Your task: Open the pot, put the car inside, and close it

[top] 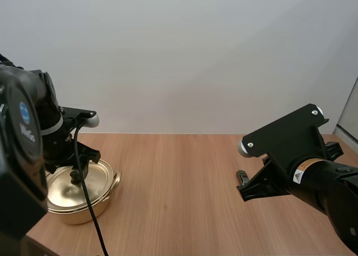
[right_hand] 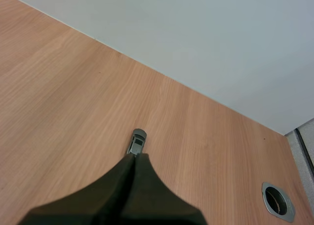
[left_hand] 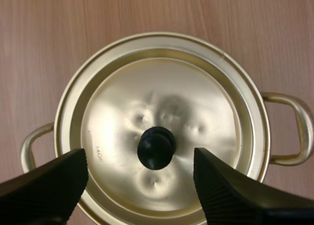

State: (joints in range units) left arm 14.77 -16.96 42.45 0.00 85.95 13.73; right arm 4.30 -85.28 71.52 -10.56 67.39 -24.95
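Observation:
The lid will come off in one piece and leave the golden pot standing when I lift the lid's knob, because a seam runs between the lid's rim and the pot.
The golden pot stands at the table's left with its lid on. My left gripper hangs open just above the lid, one finger on each side of the black knob, neither touching it. In the high view the left gripper is right over the pot. A small grey toy car lies on the table, just beyond the tip of my right gripper. That gripper's fingers lie together as one dark wedge, holding nothing.
The pot's two loop handles stick out to the sides. A round metal cable hole sits in the tabletop near the right edge. The wall borders the table's far side. Bare wood spreads between the two arms.

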